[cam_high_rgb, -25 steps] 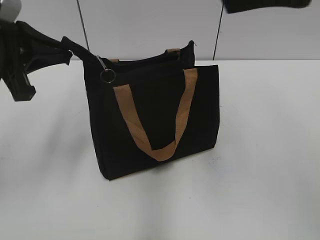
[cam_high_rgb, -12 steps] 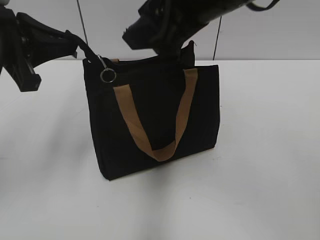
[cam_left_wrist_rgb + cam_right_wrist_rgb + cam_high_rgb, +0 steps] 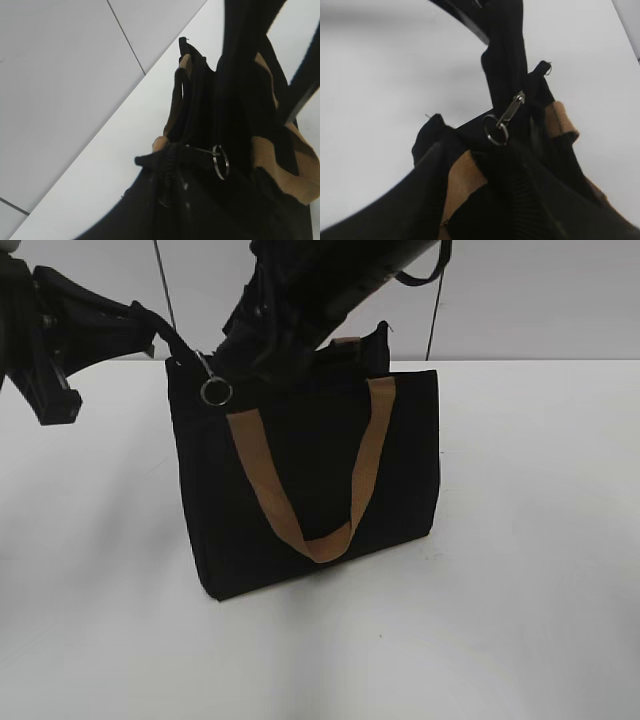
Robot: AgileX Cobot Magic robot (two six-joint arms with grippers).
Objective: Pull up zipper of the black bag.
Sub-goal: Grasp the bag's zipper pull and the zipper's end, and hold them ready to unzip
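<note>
The slider (image 3: 519, 98) sits beside the held corner tab (image 3: 172, 338), so I expect it to run along the bag's top to the bag's far corner when I pull the ring pull.
The black bag (image 3: 300, 490) stands upright on the white table, its tan handle (image 3: 300, 530) hanging down the front. The zipper's silver ring pull (image 3: 215, 391) hangs at the bag's top left corner. My left gripper (image 3: 172, 348) is shut on the bag's corner tab beside the ring; the left wrist view shows the tab (image 3: 152, 160) and the ring (image 3: 220, 161). My right gripper (image 3: 234, 355) hangs over the bag's top just right of the ring. In the right wrist view its fingers (image 3: 420, 190) stand apart just short of the ring (image 3: 496, 131) and slider (image 3: 513, 111), holding nothing.
The white table (image 3: 520, 590) runs wide around the bag. A pale wall with dark seams (image 3: 165, 290) stands behind it. The second tan handle (image 3: 346, 342) shows at the bag's back edge.
My right arm has come down from the top right and swung left to the bag's top beside the ring. My left gripper has moved slightly up and to the right with the tab, and the bag's body has stayed put.
</note>
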